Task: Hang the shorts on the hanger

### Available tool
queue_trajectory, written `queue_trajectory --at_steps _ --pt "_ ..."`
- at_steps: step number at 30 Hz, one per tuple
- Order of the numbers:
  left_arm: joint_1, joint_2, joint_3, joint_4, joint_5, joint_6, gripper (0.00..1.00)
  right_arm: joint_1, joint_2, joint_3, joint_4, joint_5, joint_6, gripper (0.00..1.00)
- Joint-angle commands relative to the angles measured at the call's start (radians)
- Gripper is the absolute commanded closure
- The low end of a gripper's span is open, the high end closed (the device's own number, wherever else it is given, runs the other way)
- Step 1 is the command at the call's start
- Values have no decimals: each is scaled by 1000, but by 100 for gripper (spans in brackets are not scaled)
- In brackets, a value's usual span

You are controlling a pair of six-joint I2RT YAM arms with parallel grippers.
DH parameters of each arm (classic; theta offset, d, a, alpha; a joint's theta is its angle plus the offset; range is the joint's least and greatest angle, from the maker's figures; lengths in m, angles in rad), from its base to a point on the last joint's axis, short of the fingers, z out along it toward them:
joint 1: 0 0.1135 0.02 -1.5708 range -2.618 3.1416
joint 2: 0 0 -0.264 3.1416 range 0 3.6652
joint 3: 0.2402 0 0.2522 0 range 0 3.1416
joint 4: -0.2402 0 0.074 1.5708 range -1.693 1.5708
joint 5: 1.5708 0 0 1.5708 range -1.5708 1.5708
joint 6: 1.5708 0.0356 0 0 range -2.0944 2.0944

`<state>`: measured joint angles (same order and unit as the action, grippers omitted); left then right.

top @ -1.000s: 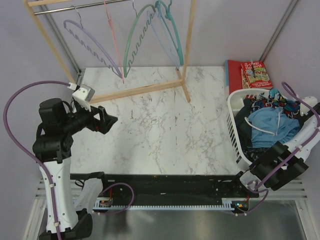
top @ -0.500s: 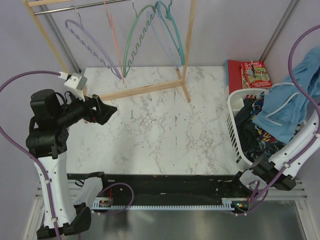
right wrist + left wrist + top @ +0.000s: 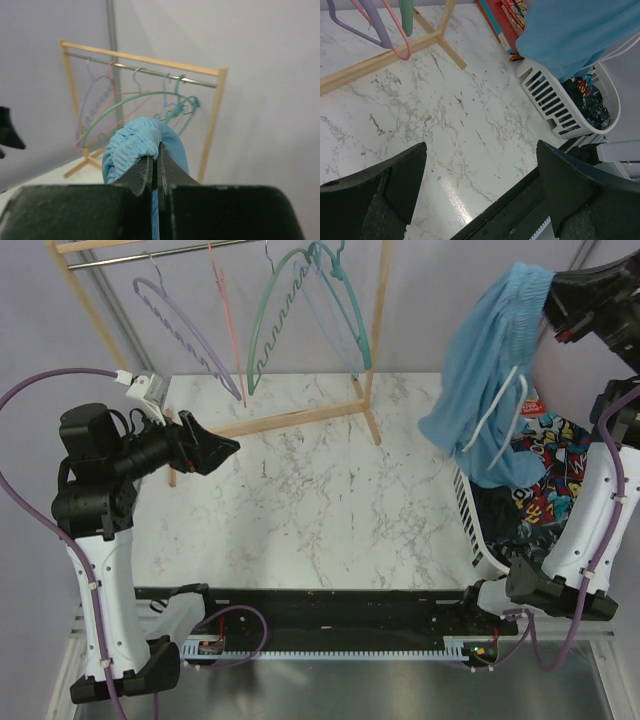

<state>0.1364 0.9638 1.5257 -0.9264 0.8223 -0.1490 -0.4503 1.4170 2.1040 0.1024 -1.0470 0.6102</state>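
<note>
The robot's right gripper has the elastic waist (image 3: 526, 286) in its fingers and the table's middle (image 3: 335, 510) is clear, so it should keep carrying the shorts there until they lie spread out, then let go.
The light blue shorts (image 3: 480, 380) hang in the air at the upper right, white drawstring dangling, above the basket. My right gripper (image 3: 552, 295) is shut on their elastic waist, seen bunched over the fingertips in the right wrist view (image 3: 137, 142). The teal hanger (image 3: 345, 310) hangs by its hook on the rack's rail, at the right end of the row, left of the shorts; it also shows in the right wrist view (image 3: 182, 107). My left gripper (image 3: 222, 448) is open and empty, held above the table's left part. The shorts show at the left wrist view's top right (image 3: 575, 35).
A wooden rack (image 3: 380, 340) at the back holds a lilac hanger (image 3: 185, 325), a pink hanger (image 3: 228, 330) and a green wavy hanger (image 3: 270, 325). A white laundry basket (image 3: 472, 515) with dark printed clothes (image 3: 545, 490) stands at the right. Red books (image 3: 512, 25) lie behind it.
My right arm has lifted the shorts higher and to the left, clear of the basket. My left arm has shifted only slightly.
</note>
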Motion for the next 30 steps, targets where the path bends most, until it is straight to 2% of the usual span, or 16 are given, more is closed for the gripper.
queue_trajectory --at_steps 1,2,3,4,5,6,8,10,13,16,20,24,30 --pt "6 -14 36 50 60 -61 4 224 -44 -126 -225 -21 -97 100" --pt "6 -16 33 49 70 -57 4 270 -50 -151 -287 10 -148 100" --pt "5 -19 22 47 86 -35 4 379 -61 -174 -347 33 -273 100" --pt "5 -31 13 49 122 -20 4 441 -62 -214 -481 59 -336 100" --pt "6 -39 2 47 148 0 4 517 -64 -234 -548 149 -416 100" --pt "6 -46 -8 31 176 55 4 658 -61 -258 -600 194 -526 100" --pt "6 -69 -19 -11 225 123 3 834 -59 -372 -665 302 -590 100" --pt "6 -83 -15 -110 229 257 0 896 -73 -532 -614 315 -598 100" --pt "5 -79 -16 -262 216 442 0 982 -43 -636 -630 372 -645 100" --pt "6 -47 -68 -388 228 601 2 1091 9 -685 -626 456 -700 100" --pt "5 -14 -165 -457 206 785 8 1251 115 -681 -600 570 -731 100" --pt "6 -39 -280 -437 172 853 11 1355 288 -589 -555 668 -724 100" --pt "6 -83 -355 -347 132 812 12 1472 486 -437 -477 835 -629 100"
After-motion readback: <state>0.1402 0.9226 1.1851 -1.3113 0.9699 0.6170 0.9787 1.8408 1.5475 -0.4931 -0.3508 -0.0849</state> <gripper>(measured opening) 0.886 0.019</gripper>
